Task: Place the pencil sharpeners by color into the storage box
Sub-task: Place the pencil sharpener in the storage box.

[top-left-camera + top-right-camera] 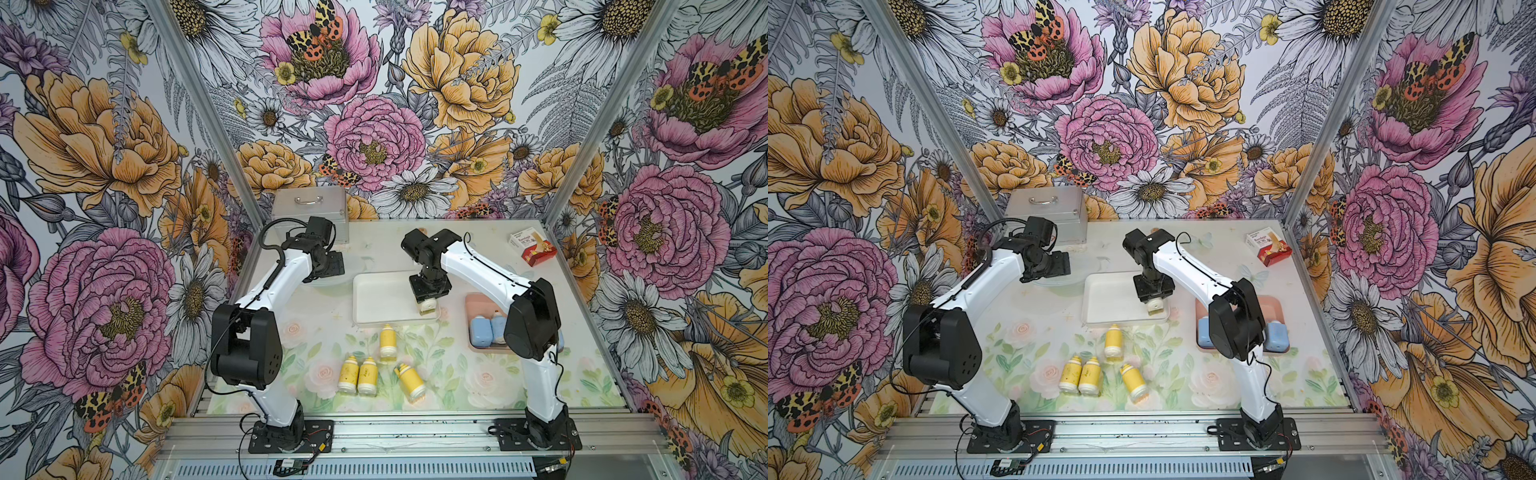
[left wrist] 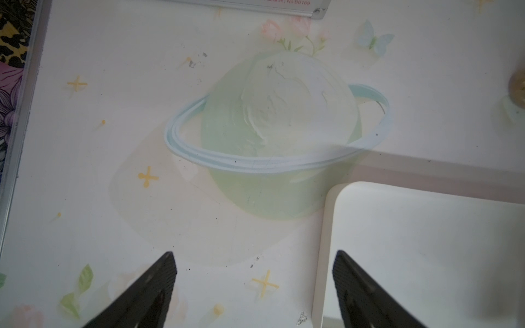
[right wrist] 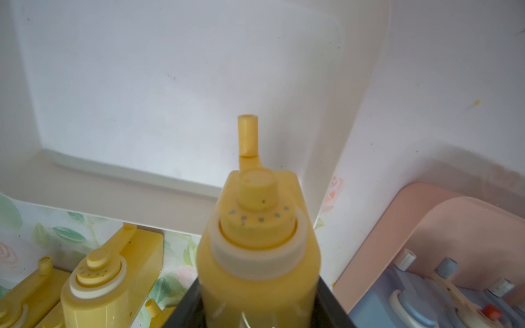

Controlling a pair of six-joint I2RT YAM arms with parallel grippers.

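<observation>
The yellow sharpener (image 1: 428, 306) is over the white storage box's empty corner (image 3: 298, 164). My right gripper should keep lowering it until it rests on the bottom there, then let go.
My right gripper (image 1: 428, 311) (image 3: 258, 306) is shut on a yellow pencil sharpener (image 3: 258, 255), held upright over the near right corner of the white storage box (image 1: 382, 299) (image 1: 1108, 299). Several more yellow sharpeners (image 1: 388, 341) (image 1: 1090, 376) lie on the mat in front of that box. Light-blue sharpeners (image 1: 482, 331) (image 1: 1276, 334) sit in the pink storage box (image 1: 473, 300) to the right, partly hidden by my right arm. My left gripper (image 1: 332, 266) (image 2: 254, 254) hovers open and empty beside the white box's far left corner.
A silver metal case (image 1: 309, 212) stands at the back left. A red and white carton (image 1: 532, 247) lies at the back right. A small brown round object (image 2: 518, 88) sits behind the white box. Metal frame posts border the table.
</observation>
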